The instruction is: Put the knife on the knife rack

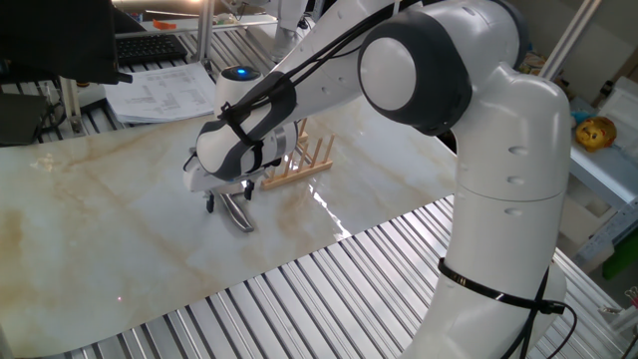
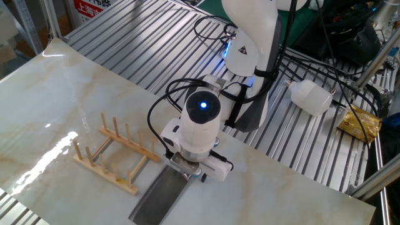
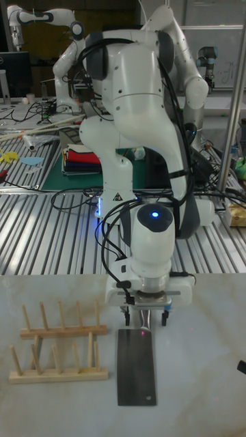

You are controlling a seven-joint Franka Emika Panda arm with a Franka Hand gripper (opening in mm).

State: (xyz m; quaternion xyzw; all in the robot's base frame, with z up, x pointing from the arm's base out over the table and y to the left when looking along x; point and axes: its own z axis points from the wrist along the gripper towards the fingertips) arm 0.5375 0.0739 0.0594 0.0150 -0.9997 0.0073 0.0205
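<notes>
I can see upright pegs with gaps [image 1: 318, 153] along the rack. The knife [image 1: 237, 213] will stay propped on its edge with its handle sticking out when I lower it in.
The knife [image 3: 137, 365] lies flat on the marble slab, its broad grey blade pointing away from the arm's base and its shiny handle [image 3: 145, 317] toward it. My gripper [image 3: 145, 317] is lowered over the handle, open, with a finger [image 3: 128, 315] on each side and gaps showing between them and the handle. The handle end also shows below the hand [image 1: 239, 214]. The knife rack [image 3: 58, 351] stands just left of the blade, a light-wood frame with upright pegs and nothing in it. The other fixed view has the rack [image 2: 112, 153] beside the blade [image 2: 156, 197].
The marble slab [image 1: 100, 229] lies on a slatted metal table [image 1: 299, 299]. Papers [image 1: 164, 95] and a keyboard [image 1: 150, 47] sit at the back. A white bottle [image 2: 310, 97] and a yellow packet [image 2: 361, 122] lie near the robot's base.
</notes>
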